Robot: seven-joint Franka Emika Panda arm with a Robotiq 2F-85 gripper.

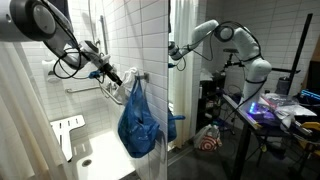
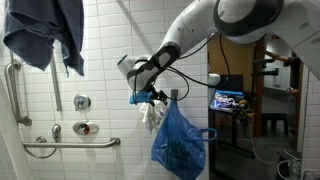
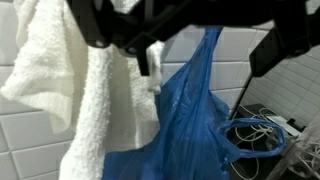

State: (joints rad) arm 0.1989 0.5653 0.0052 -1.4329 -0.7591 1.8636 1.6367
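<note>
The white towel point(image 2: 152, 120) is hanging in front of the blue bag, next to my open fingers. I should keep moving onto the towel's upper folds point(image 2: 152, 108) until my gripper closes.
A blue plastic bag point(image 1: 140, 122) point(image 2: 180, 140) hangs from the white tiled wall, its handle drawn up to a point. Beside it a white towel point(image 2: 150, 114) point(image 1: 112, 91) hangs from a separate spot to the left. My gripper point(image 1: 119, 78) point(image 2: 150, 95) is right at the top of both, open. In the wrist view the gripper point(image 3: 208, 55) comes in from the top, the blue bag point(image 3: 185, 120) rises between its dark fingers point(image 3: 150, 60) without either touching it, and the white towel point(image 3: 70, 90) hangs to the left. What the bag hangs on is a wall hook.
A dark blue cloth point(image 2: 45, 35) hangs near the camera, in front of a wall with a grab bar point(image 2: 70, 143) and shower valve point(image 2: 85, 128). A white fold-down seat point(image 1: 68, 130) stands below the arm. A cluttered desk with a lit screen point(image 2: 228, 100) lies beyond the doorway.
</note>
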